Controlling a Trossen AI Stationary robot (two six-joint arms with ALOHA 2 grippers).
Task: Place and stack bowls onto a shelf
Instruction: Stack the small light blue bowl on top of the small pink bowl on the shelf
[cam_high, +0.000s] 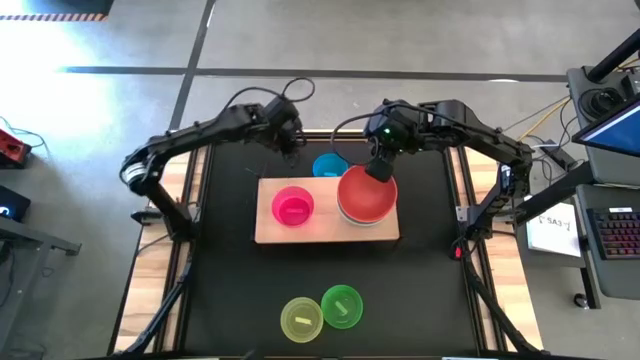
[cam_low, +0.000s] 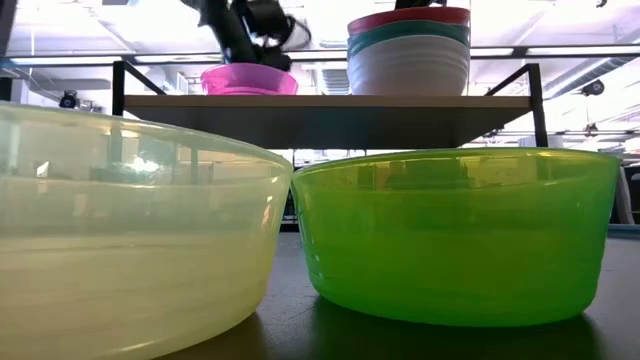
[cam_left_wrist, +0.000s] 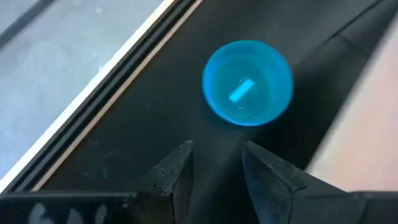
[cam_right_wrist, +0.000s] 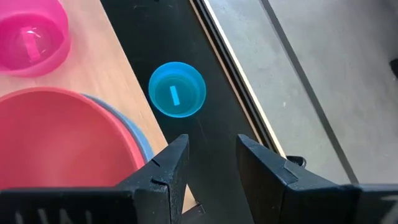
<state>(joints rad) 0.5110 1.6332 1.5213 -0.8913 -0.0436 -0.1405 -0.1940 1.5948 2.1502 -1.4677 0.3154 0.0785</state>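
Note:
The light strip (cam_left_wrist: 241, 90) is flat against the cyan bowl's bottom (cam_left_wrist: 251, 103), so the strip will keep sticking there when I pick up the bowl and carry it.
The shelf (cam_high: 327, 232) is a pale wood board raised on dark legs. On it stand a magenta bowl (cam_high: 292, 207) and a stack of larger bowls with a red bowl (cam_high: 367, 195) on top; the low view shows white (cam_low: 408, 68) at the bottom and teal above it. A cyan bowl (cam_high: 329, 166) sits upright on the black mat just behind the shelf. My left gripper (cam_left_wrist: 217, 163) hovers open near the cyan bowl (cam_left_wrist: 247, 82), to its left. My right gripper (cam_right_wrist: 211, 155) hangs open over the far edge of the red bowl (cam_right_wrist: 62, 137).
A yellow-green bowl (cam_high: 301, 319) and a bright green bowl (cam_high: 341, 305) stand side by side on the mat near the table's front edge. Wooden rails run along the mat's left and right sides. The mat between shelf and front bowls is bare.

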